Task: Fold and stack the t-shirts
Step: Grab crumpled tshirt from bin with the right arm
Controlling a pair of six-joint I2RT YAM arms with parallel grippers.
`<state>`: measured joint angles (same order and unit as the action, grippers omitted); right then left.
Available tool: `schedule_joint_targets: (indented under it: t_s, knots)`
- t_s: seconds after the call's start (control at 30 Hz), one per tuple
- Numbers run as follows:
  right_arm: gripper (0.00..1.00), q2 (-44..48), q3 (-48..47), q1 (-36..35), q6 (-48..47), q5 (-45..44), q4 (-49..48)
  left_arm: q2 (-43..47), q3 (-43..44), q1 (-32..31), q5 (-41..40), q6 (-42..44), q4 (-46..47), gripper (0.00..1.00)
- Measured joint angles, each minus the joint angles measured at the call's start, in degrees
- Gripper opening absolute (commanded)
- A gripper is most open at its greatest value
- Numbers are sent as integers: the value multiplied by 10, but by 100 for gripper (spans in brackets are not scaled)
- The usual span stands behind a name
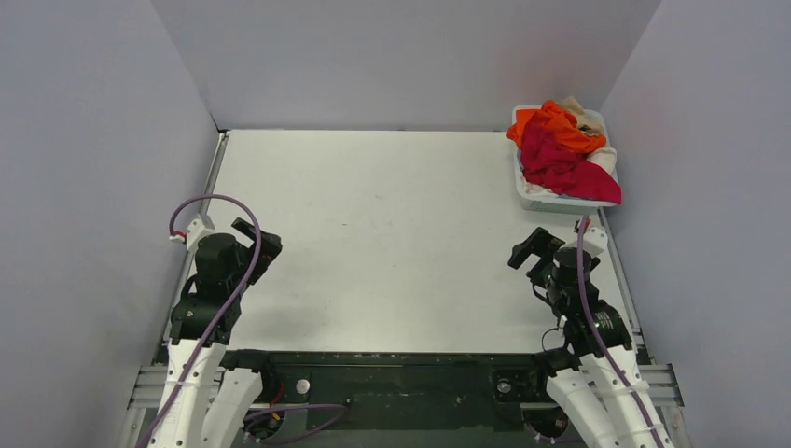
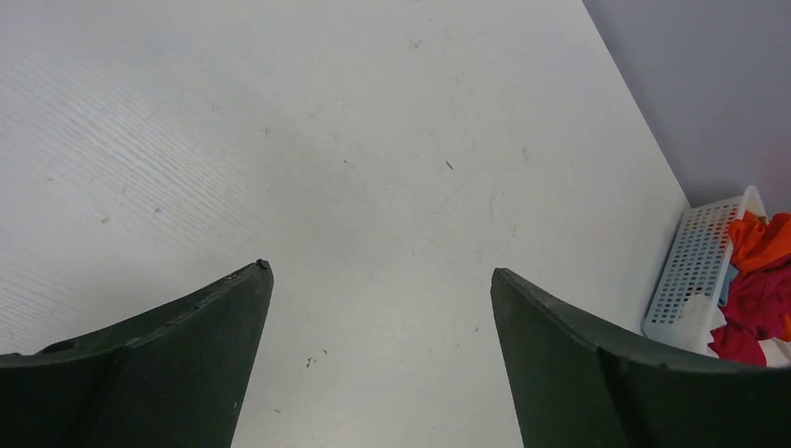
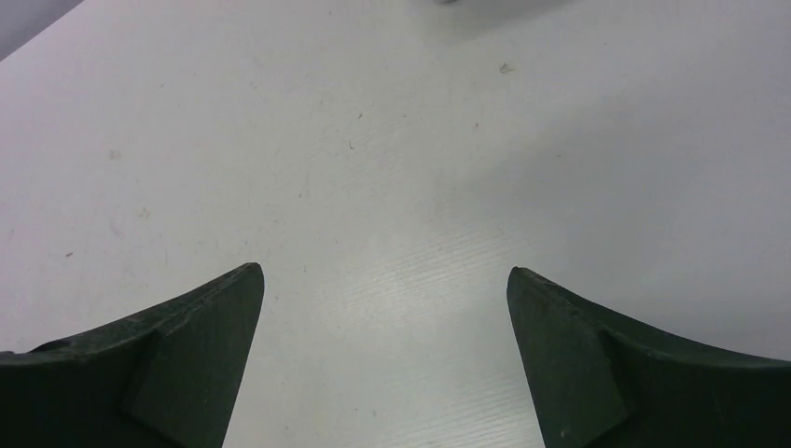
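The crimson red shirt (image 1: 565, 173) is lying loose on top and faces my open right gripper, so I should go on reaching over the basket until my fingers are on both sides of the red folds (image 1: 548, 154).
The t-shirts lie crumpled in a white plastic basket (image 1: 536, 194) at the table's far right. The crimson red shirt (image 1: 560, 168) lies on top and hangs over the basket's front rim. The bright orange shirt (image 1: 552, 124) sits behind it, and the cream-white shirt (image 1: 588, 119) shows at the back. The basket (image 2: 695, 271), the red shirt (image 2: 757, 308) and the orange shirt (image 2: 763, 238) also show at the right edge of the left wrist view. My left gripper (image 1: 258, 238) is open and empty at the near left. My right gripper (image 1: 524, 247) is open and empty, just in front of the basket.
The white table (image 1: 392, 233) is walled by grey panels on the left, back and right. The arm bases and a dark rail (image 1: 392, 369) line the near edge. Both wrist views show only bare tabletop between the fingers.
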<state>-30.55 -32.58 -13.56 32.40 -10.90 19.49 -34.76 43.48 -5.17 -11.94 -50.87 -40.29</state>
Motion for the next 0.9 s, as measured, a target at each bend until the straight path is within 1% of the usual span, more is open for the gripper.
schedule_joint_targets:
  t_s: [0.13,0.2,0.3,0.37,0.53,0.67,0.9]
  knots:
    - [100,-8,-13,0,5,-19,-4,-5,-1,0,7,0,3,98]
    - [100,-30,-28,0,4,-30,-4,-9,-1,0,7,1,7,98]
    - [100,-92,-74,3,1,-63,-11,-17,-7,0,6,0,17,98]
    - [99,-159,-129,18,-6,-82,-12,-23,-17,0,7,0,31,98]
    - [96,-355,-305,94,-14,-94,-24,-38,-46,0,25,0,92,98]
    - [91,-508,-457,135,-30,-93,-7,-49,-55,0,24,0,123,98]
    - [89,-733,-677,171,-62,-79,42,-75,-75,0,20,0,167,98]
